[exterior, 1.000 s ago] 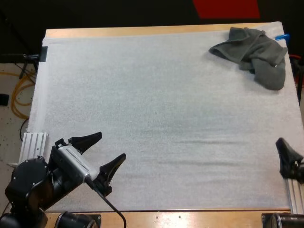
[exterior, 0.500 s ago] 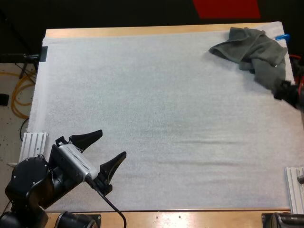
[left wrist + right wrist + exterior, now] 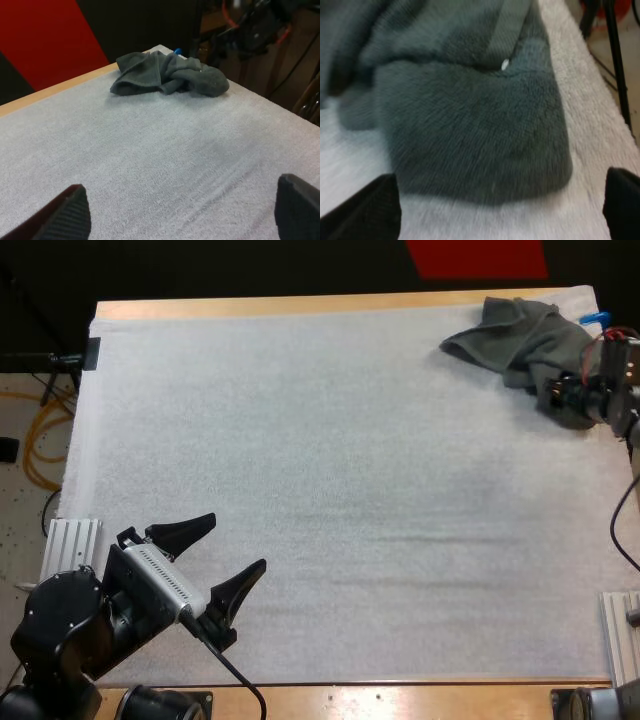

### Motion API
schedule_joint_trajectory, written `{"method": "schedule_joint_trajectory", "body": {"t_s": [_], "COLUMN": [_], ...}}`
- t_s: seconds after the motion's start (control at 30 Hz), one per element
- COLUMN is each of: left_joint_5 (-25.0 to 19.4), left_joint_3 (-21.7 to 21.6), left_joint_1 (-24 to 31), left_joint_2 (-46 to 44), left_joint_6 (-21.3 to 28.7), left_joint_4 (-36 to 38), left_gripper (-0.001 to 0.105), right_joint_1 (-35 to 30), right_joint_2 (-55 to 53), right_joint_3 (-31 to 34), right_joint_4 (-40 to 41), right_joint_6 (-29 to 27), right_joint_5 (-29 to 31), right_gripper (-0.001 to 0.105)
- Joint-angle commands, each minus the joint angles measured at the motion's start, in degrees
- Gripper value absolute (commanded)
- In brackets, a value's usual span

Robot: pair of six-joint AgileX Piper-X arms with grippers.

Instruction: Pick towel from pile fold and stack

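I expect another towel to stay behind in the corner when I lift the towel's near end, because a hem strip [image 3: 508, 34] lies across the bunched, overlapping layers.
A crumpled dark grey-green towel [image 3: 525, 338] lies at the far right corner of the white mat [image 3: 340, 470]. My right gripper [image 3: 572, 398] hovers at the towel's near end. In the right wrist view its two black fingers [image 3: 367, 210] stand wide apart, open, on either side of the rounded end of the towel [image 3: 470, 115], not touching it. My left gripper [image 3: 232, 545] rests open at the near left corner, far from the towel. From the left wrist the towel [image 3: 167, 75] lies far ahead of the left gripper [image 3: 182, 212].
The mat's right edge [image 3: 590, 90] runs close beside the towel, with floor beyond it. Metal rails sit at the near left [image 3: 72, 542] and near right [image 3: 620, 635] of the table. A wooden table strip [image 3: 300, 306] borders the far side.
My right arm has swung from the near right edge up to the towel at the far right corner. The left arm and the towel have not moved.
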Motion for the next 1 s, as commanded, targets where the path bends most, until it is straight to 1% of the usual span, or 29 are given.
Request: {"method": "schedule_joint_trajectory", "body": {"t_s": [0.0, 0.17, 0.33, 0.4, 0.43, 0.47, 0.5, 0.57, 0.6, 0.63, 0.67, 0.77, 0.9, 0.97], "left_joint_5": [0.31, 0.13, -0.41, -1.56, -2.53, -3.35, -3.60, -3.76, -3.76, -3.76, -3.76, -3.76, -3.50, -3.50], "left_joint_3": [-0.35, -0.35, -0.35, -0.35, -0.35, -0.35, -0.35, -0.35, -0.35, -0.35, -0.35, -0.35, -0.35, -0.35], "left_joint_1": [-0.26, -0.26, -0.26, -0.26, -0.26, -0.26, -0.26, -0.26, -0.26, -0.26, -0.26, -0.26, -0.26, -0.26], "left_joint_2": [0.02, 0.02, 0.02, 0.02, 0.02, 0.12, 0.16, 0.42, 0.52, 0.70, 0.88, 0.92, 0.92, 0.92], "left_joint_6": [-0.44, -0.63, -0.60, -0.60, -0.60, -0.60, -0.60, -0.60, -0.60, -0.70, -1.21, -3.18, -3.23, -3.23], "left_joint_4": [-0.77, -0.77, -0.77, -0.77, -0.77, -0.77, -0.77, -0.87, -0.95, -1.15, -1.40, -1.70, -1.70, -1.70], "left_gripper": [0.074, 0.074, 0.074, 0.074, 0.074, 0.074, 0.074, 0.074, 0.074, 0.074, 0.074, 0.074, 0.074, 0.074], "right_joint_1": [-0.02, -0.68, -2.02, -2.43, -2.62, -2.82, -2.90, -3.00, -2.98, -2.97, -2.97, -2.97, -2.97, -2.97], "right_joint_2": [1.10, 7.73, 10.92, 11.31, 11.38, 11.50, 11.52, 11.53, 11.53, 11.53, 11.53, 11.53, 11.31, 11.25], "right_joint_3": [-1.21, -4.74, -6.61, -6.66, -6.66, -6.66, -6.66, -6.66, -6.66, -6.66, -6.66, -6.66, -6.66, -6.66], "right_joint_4": [-0.77, -1.07, -0.93, -0.93, -0.93, -0.93, -0.93, -0.57, -0.51, -0.26, -0.10, 0.59, 2.91, 4.06], "right_joint_6": [-0.18, 2.37, 3.69, 4.91, 5.09, 5.14, 5.13, 4.94, 4.92, 4.92, 4.92, 4.92, 4.41, 4.64], "right_joint_5": [0.36, 0.35, 0.15, 0.31, 0.31, 0.31, 0.31, 0.31, 0.31, -0.07, -0.77, -2.85, -2.66, 0.61], "right_gripper": [0.079, 0.079, 0.078, 0.070, 0.062, 0.051, 0.045, 0.022, 0.018, 0.008, 0.001, 0.000, 0.000, 0.000]}}
